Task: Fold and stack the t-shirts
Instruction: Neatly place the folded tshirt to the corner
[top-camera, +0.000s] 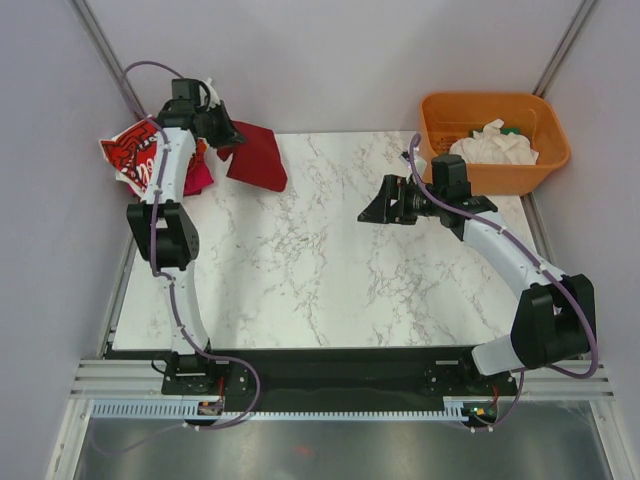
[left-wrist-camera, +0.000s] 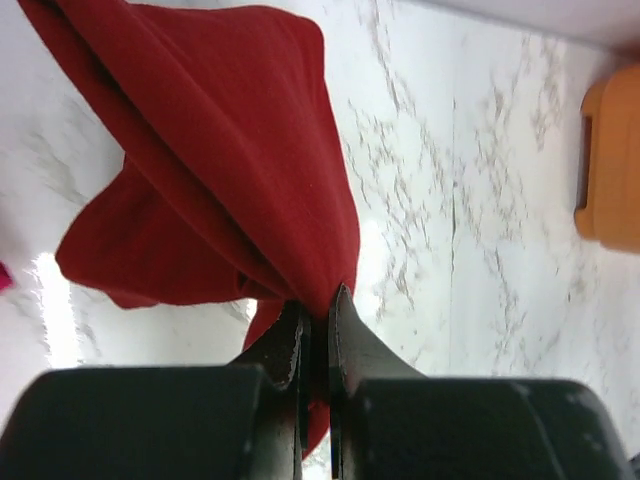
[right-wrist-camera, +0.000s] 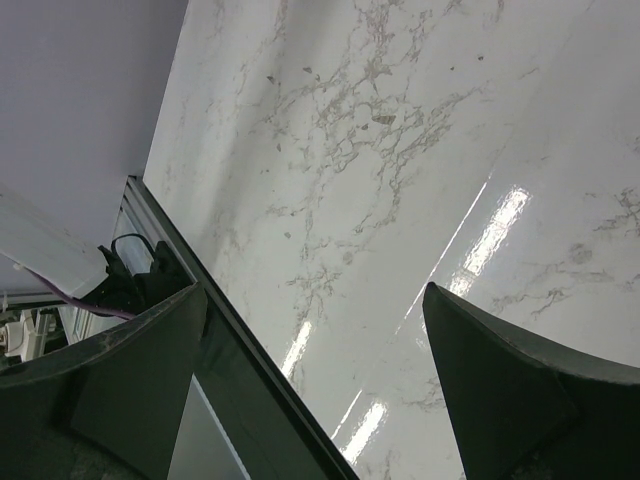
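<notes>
The bright red t-shirt is lying folded and still uncovered beside the hanging dark red t-shirt (top-camera: 259, 160), so the robot's left gripper should go on moving over the lettering (top-camera: 132, 153) and let go there.
A plain dark red t-shirt (top-camera: 258, 157) hangs from my left gripper (top-camera: 222, 130) at the table's far left corner; its lower part hangs in the air above the marble. In the left wrist view the same dark red t-shirt (left-wrist-camera: 215, 170) is pinched between the shut jaws of the left gripper (left-wrist-camera: 318, 305). Behind the left arm lie a bright red t-shirt with white lettering (top-camera: 130, 155) and a magenta t-shirt (top-camera: 200, 178). A white t-shirt (top-camera: 495, 146) lies crumpled in the orange tub (top-camera: 546, 118). My right gripper (top-camera: 378, 207) hovers open over the table's middle, with only bare marble between the fingers of the right gripper (right-wrist-camera: 315, 300).
The marble table (top-camera: 320, 270) has a black rail along its near edge. Grey walls close in on both sides and at the back. The orange tub (left-wrist-camera: 612, 165) shows at the right edge of the left wrist view.
</notes>
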